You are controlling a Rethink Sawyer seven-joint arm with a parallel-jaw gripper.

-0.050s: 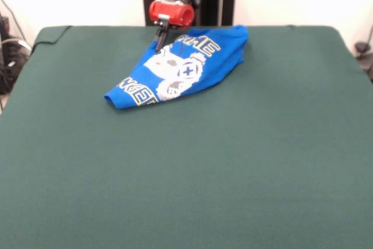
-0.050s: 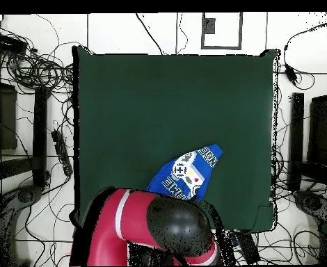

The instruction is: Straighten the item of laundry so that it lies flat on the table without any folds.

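Observation:
My gripper will lift the blue T-shirt (image 1: 185, 67) into a drooping peak, and the T-shirt will stay bunched, because letters are cut off at the T-shirt's near fold.
The item of laundry (image 1: 180, 68), a bright blue T-shirt with a white-grey emblem and yellow-outlined letters, lies bunched and folded into a wedge on the far part of the green table (image 1: 233, 173). Its narrow end points toward the near left. My gripper (image 1: 171, 44) hangs from the red wrist over the shirt's far left edge. It is closed, with its dark fingers together. In the overhead view the arm (image 2: 152, 226) covers the gripper, and the shirt (image 2: 187, 172) shows just beyond it on the table (image 2: 159, 104).
Cables and dark equipment (image 2: 34, 69) ring the table on the floor. More cables (image 1: 9, 56) lie off the left edge in the front view. The table's green cloth stretches wide in front of the shirt.

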